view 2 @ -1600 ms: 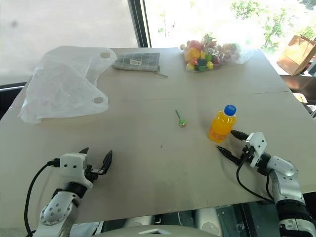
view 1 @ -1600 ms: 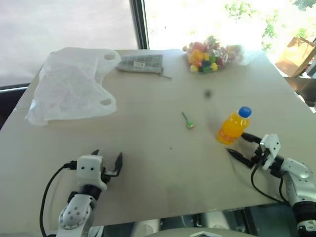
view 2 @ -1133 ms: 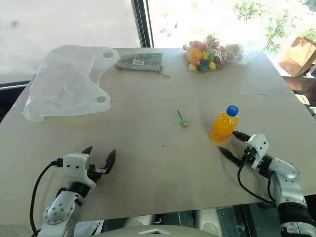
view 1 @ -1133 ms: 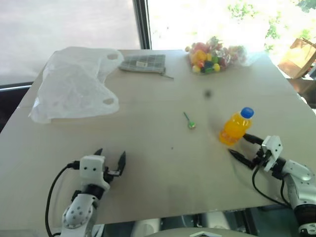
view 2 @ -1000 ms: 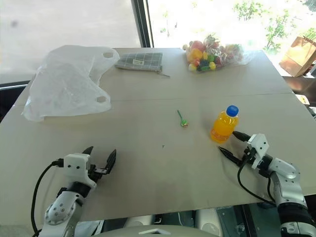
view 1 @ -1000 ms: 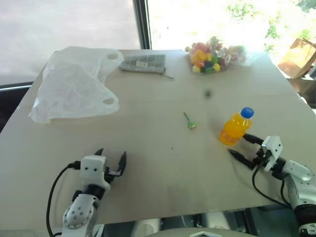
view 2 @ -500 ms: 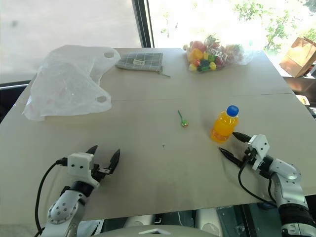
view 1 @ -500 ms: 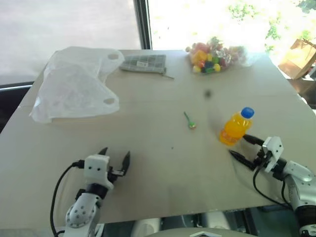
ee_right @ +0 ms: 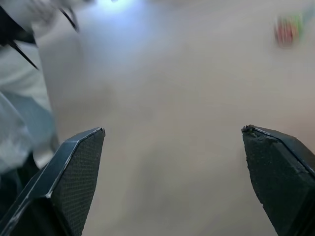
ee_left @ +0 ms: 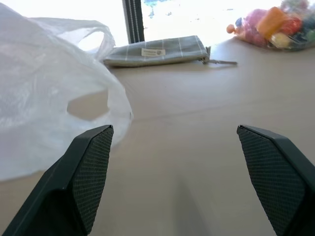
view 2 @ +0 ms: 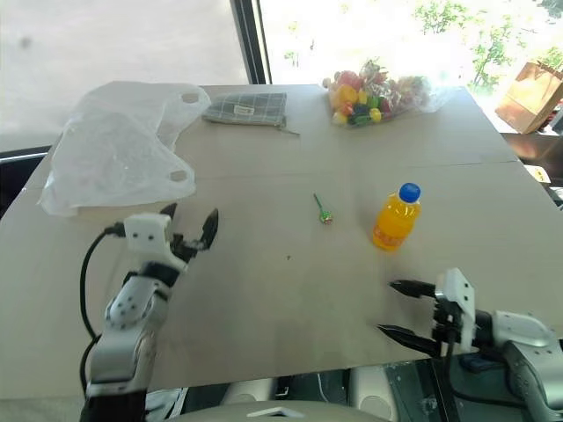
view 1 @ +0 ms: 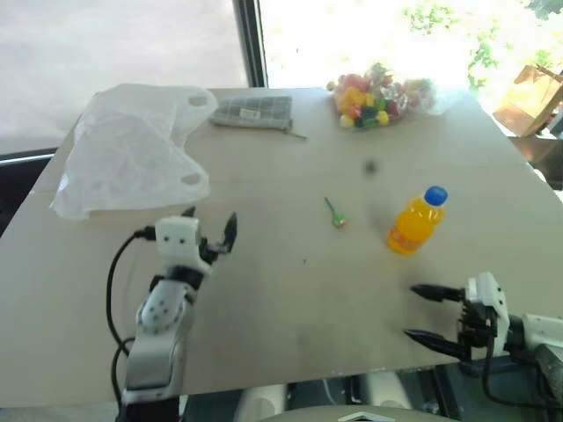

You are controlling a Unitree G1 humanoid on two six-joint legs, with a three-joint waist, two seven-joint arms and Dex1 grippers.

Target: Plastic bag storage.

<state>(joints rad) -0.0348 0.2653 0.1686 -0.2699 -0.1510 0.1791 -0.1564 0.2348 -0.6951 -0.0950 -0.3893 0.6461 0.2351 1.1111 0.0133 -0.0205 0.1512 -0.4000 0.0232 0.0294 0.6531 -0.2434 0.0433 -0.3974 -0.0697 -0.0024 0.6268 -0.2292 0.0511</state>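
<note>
With the plastic bag's near handle (view 1: 191,178) lying free just beyond the open fingers, my left gripper should carry on toward the handle's edge (view 1: 206,188) and close there.
The plastic bag (view 1: 132,149) is thin, white and crinkly and lies flat at the far left of the table, its two loop handles toward the middle. My left gripper (view 1: 211,220) hovers open just short of the bag's near handle (ee_left: 88,104), with nothing between its fingers. My right gripper (view 1: 411,310) is open and empty at the table's near right edge. It points left, far from the bag.
An orange juice bottle (view 1: 416,222) stands at mid right, beyond the right gripper. A small green lollipop (view 1: 335,214) lies near the centre. A grey pouch (view 1: 253,112) and a clear bag of colourful sweets (view 1: 378,95) lie along the far edge.
The left gripper has risen and moved forward toward the bag. The right gripper has drawn back from the bottle to the near edge and turned to point left. Both have stayed open.
</note>
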